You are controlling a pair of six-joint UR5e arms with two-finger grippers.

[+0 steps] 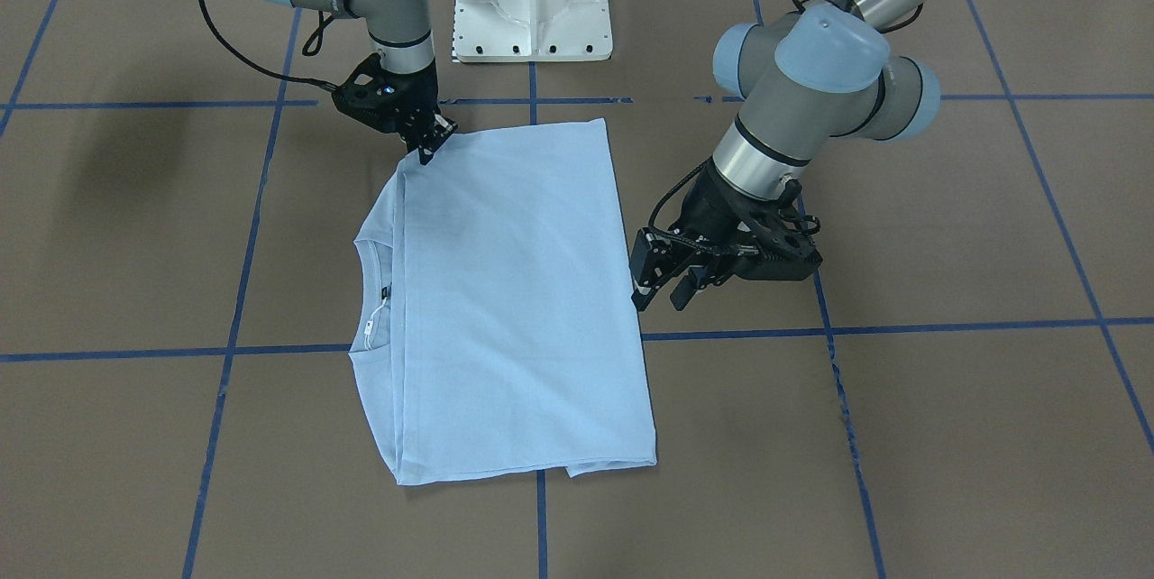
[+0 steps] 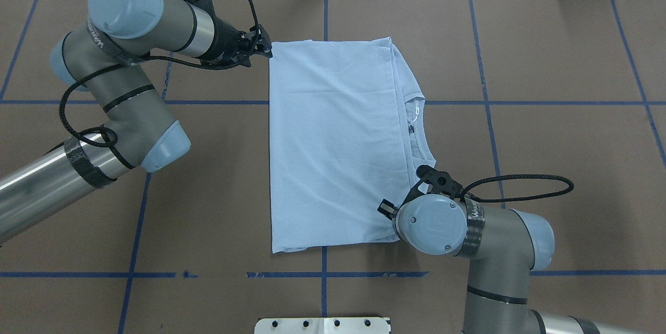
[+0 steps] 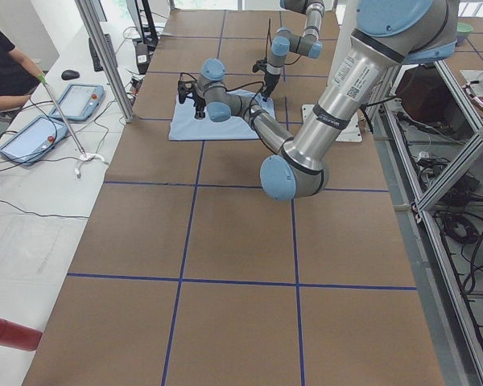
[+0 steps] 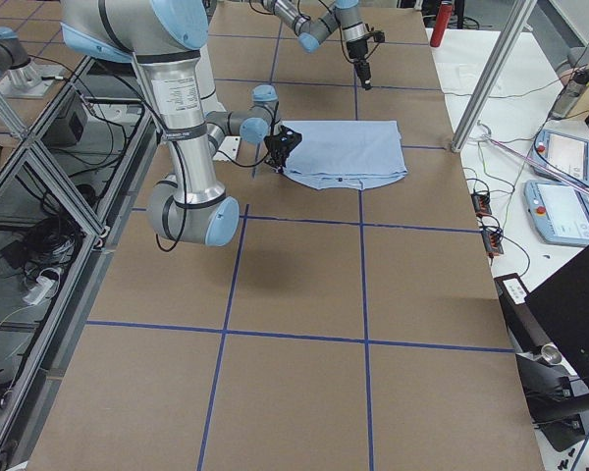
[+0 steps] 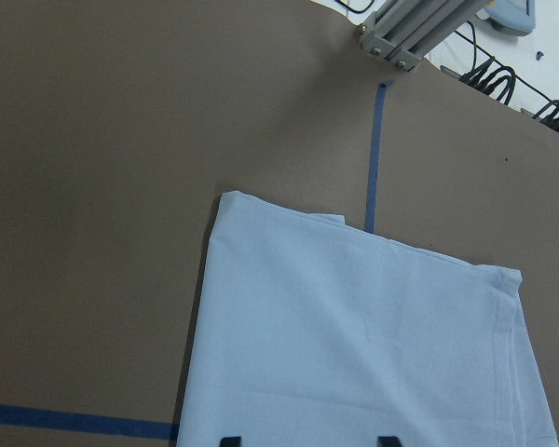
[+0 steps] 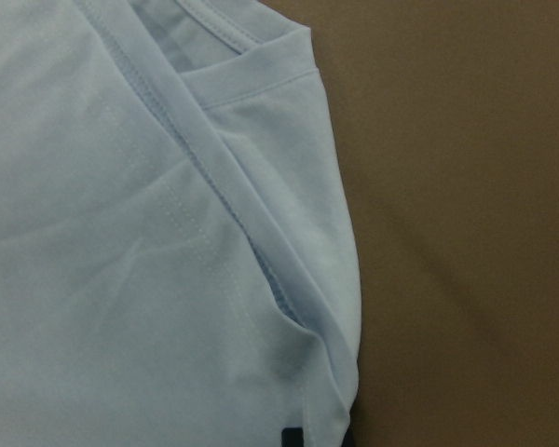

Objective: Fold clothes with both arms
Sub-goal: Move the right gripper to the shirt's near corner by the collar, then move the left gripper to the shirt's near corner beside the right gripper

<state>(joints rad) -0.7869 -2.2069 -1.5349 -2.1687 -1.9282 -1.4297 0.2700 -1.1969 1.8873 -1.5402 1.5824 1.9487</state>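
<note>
I expect the whole T-shirt to slide along and stay smooth when I pull its near edge, because the far edge lies flat and free.
The pale light-blue T-shirt lies folded flat in the middle of the table, also in the front view. Its collar with the white tag shows at the right; the chest print is hidden. My left gripper is open and empty, held above the shirt's far left corner; in the left wrist view the fingertips stand wide apart over the cloth. My right gripper is low at the shirt's near right corner, closing on the folded edge. In the overhead view its wrist hides it.
The white pedestal base stands at the robot's side of the table. Blue tape lines cross the brown tabletop. Beyond the far edge are a metal post, tablets and an operator. A red cylinder lies off the table's end.
</note>
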